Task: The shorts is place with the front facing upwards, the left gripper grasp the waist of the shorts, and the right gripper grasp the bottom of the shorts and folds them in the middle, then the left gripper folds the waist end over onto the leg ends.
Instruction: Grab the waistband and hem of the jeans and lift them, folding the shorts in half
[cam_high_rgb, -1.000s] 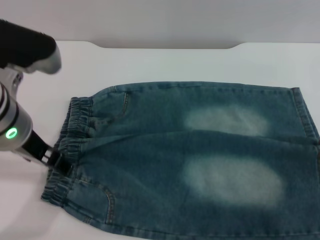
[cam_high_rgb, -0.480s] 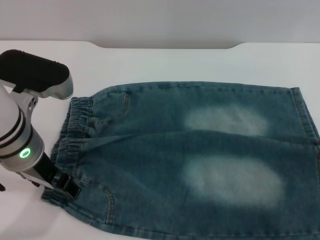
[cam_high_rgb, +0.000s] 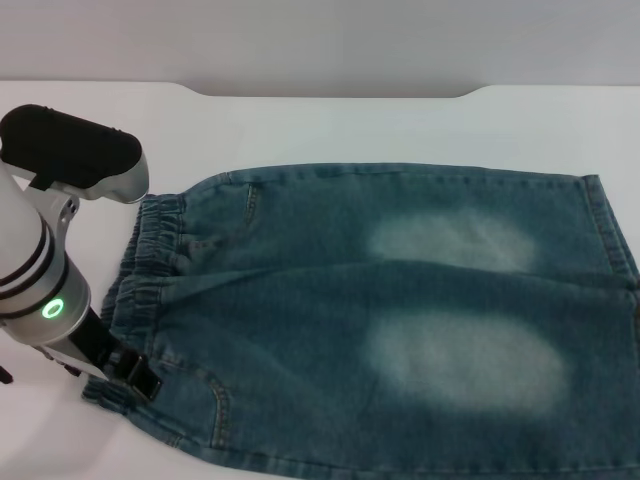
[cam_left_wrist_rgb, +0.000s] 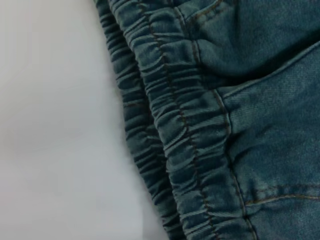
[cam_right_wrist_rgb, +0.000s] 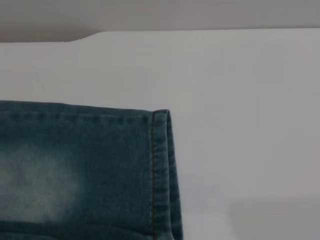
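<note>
I expect a hidden back pocket to show up when I fold the shorts' near half (cam_high_rgb: 330, 370) over, because the curved front pocket seam (cam_high_rgb: 221, 405) faces up.
The blue denim shorts (cam_high_rgb: 380, 310) lie flat and front up on the white table, with two pale thigh patches. The gathered waist (cam_high_rgb: 150, 260) is at the left and the straight leg hems (cam_high_rgb: 610, 240) are at the right. My left gripper (cam_high_rgb: 140, 378) rests at the near corner of the waistband, and its silver arm with the green ring reaches in from the left. In the left wrist view the puckered waistband (cam_left_wrist_rgb: 175, 125) runs close under the camera. The right wrist view shows a far hem corner (cam_right_wrist_rgb: 160, 170) lying flat. The right gripper is out of view.
The white table (cam_high_rgb: 330, 125) extends beyond the shorts to a far edge with a raised notch. Bare tabletop lies left of the waistband (cam_left_wrist_rgb: 55, 130) and beyond the hem corner (cam_right_wrist_rgb: 240, 125). The shorts' near edge runs close to the bottom of the head view.
The left arm swung in and its gripper slid along the waistband toward the near corner. In the last half second it barely moved. The shorts lie as before.
</note>
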